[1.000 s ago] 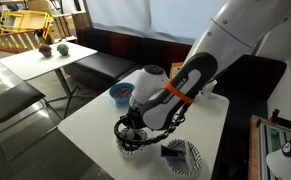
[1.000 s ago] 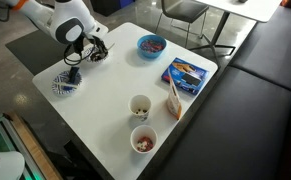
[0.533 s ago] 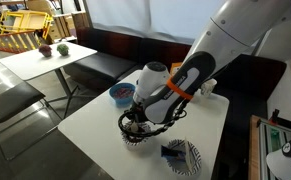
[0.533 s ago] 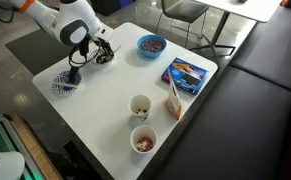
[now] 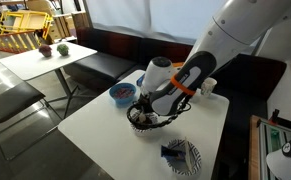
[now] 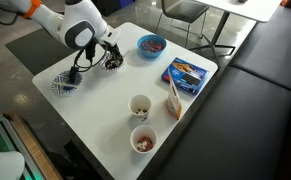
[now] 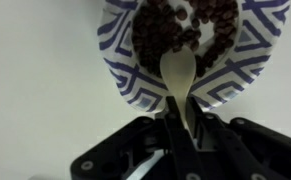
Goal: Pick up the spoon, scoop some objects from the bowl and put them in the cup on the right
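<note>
The spoon's empty head [image 7: 178, 68] is low at the near edge of the dark objects, so next my gripper should keep it at this height and slide it back toward my base and to my left.
My gripper [image 7: 181, 122] is shut on the handle of the pale cream spoon [image 7: 177, 72]. The spoon's head is down inside the striped bowl [image 7: 120, 45], its tip in the heap of small dark objects [image 7: 185, 25]. In both exterior views the gripper [image 5: 142, 112] [image 6: 109, 57] hangs low over the bowl [image 5: 145, 124] [image 6: 114, 62]. Two whitish cups [image 6: 140, 105] [image 6: 143, 140] stand toward the near edge of the table; I cannot tell which one is plain. One cup [image 5: 207, 87] shows behind the arm.
A blue bowl [image 6: 151, 44] [image 5: 121, 93] stands near the striped bowl. A flat striped plate [image 6: 67, 83] [image 5: 185, 156] holds a dark object. A blue box [image 6: 187, 72] and a slim packet [image 6: 173, 100] lie on the white table [image 6: 100, 115]. Another table and chairs stand beyond.
My gripper has moved with the spoon away from the striped plate, toward the blue bowl. The striped bowl appears to have shifted along under it.
</note>
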You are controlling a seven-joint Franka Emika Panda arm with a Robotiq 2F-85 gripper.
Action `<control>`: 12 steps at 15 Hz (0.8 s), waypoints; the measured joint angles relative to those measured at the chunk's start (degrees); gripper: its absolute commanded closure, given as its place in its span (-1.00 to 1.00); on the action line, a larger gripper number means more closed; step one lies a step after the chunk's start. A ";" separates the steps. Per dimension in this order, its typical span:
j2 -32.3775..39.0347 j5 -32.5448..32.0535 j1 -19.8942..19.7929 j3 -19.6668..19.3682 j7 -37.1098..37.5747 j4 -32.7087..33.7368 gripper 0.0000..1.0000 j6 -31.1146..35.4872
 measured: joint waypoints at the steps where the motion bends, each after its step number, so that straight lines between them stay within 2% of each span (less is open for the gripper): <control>1: -0.05 -0.34 0.37 -0.66 0.56 -0.21 0.93 0.00; 12: -3.08 -1.63 0.33 1.40 1.22 -3.80 0.93 0.00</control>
